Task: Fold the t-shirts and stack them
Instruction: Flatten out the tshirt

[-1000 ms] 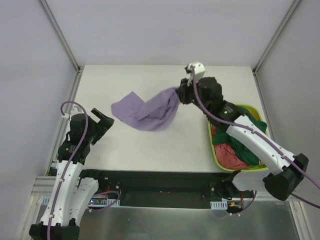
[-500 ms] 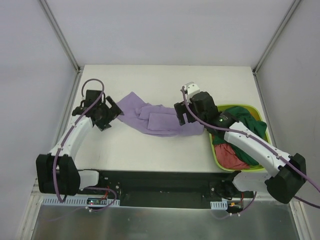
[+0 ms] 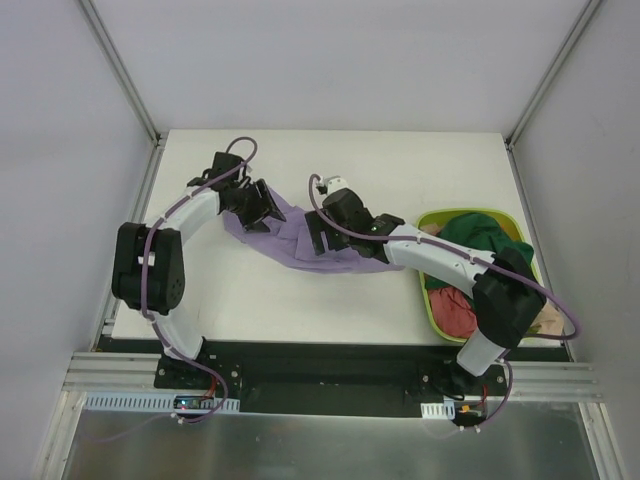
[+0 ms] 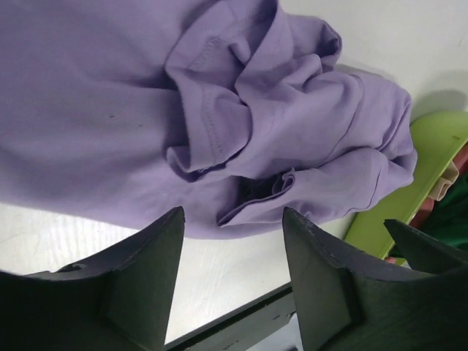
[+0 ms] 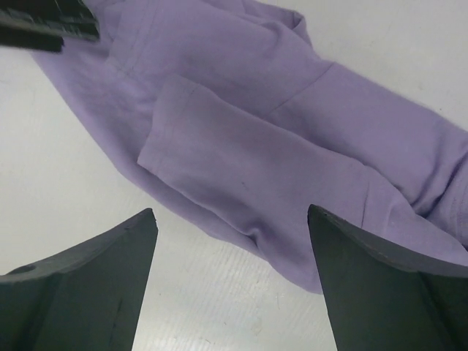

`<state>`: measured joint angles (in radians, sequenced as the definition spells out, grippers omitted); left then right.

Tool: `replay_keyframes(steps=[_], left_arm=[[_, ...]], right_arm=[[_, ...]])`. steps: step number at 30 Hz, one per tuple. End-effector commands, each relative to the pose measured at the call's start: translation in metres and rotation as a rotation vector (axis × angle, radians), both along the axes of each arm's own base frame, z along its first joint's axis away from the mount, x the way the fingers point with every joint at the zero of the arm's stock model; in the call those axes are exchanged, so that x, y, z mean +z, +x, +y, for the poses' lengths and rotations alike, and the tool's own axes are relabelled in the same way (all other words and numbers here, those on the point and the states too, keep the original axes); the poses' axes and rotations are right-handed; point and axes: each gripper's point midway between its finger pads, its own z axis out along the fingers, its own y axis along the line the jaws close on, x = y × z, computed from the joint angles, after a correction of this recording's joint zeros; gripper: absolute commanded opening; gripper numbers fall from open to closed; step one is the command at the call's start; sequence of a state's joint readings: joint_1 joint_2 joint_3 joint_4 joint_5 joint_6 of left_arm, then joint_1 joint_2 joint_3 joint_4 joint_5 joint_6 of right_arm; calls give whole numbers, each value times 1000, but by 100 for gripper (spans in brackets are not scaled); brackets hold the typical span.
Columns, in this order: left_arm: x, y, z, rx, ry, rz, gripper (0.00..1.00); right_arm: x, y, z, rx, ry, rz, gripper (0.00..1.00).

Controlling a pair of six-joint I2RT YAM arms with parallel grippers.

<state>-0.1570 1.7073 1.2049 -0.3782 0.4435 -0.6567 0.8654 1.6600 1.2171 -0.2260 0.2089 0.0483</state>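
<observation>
Next, I pull the shirt's stitched edge (image 4: pixel 208 135) out with my left gripper before I spread it flat, because the lavender t-shirt is lying bunched in folds (image 4: pixel 252 110) under my left gripper.
A lavender t-shirt (image 3: pixel 292 235) lies crumpled on the white table, stretched from left to right. My left gripper (image 3: pixel 270 207) hovers over its left end, and my right gripper (image 3: pixel 318 238) over its middle. In the left wrist view the shirt (image 4: pixel 219 88) is bunched in folds ahead of the left gripper (image 4: pixel 232 219), which is open with only the cloth's near edge and bare table between its fingers. The right gripper (image 5: pixel 232 212) is open above the shirt's near hem (image 5: pixel 241 168), holding nothing. A dark green t-shirt (image 3: pixel 472 230) and a red-pink one (image 3: pixel 455 312) lie in the basket.
The lime-green basket (image 3: pixel 524 236) stands at the table's right edge, and its rim (image 4: pixel 431 168) shows in the left wrist view. Bare table (image 3: pixel 300 310) lies in front of the shirt, with metal frame posts at the back corners.
The right gripper opened and dropped the lavender shirt, which now lies on the table. It moved left and down over the shirt. The left arm swung up and right to the shirt's left end.
</observation>
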Motion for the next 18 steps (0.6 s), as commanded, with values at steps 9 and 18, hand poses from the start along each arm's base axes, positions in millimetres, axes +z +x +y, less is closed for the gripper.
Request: replay_keyframes(steps=[9,18], left_arm=[[-19,16,-36,-135,-66,38,0],[-11,2,-9,-44,64,-36,0]], right_arm=[[33,13,4,5,44,-98,86],[22,26,49,133,-5,-112,86]])
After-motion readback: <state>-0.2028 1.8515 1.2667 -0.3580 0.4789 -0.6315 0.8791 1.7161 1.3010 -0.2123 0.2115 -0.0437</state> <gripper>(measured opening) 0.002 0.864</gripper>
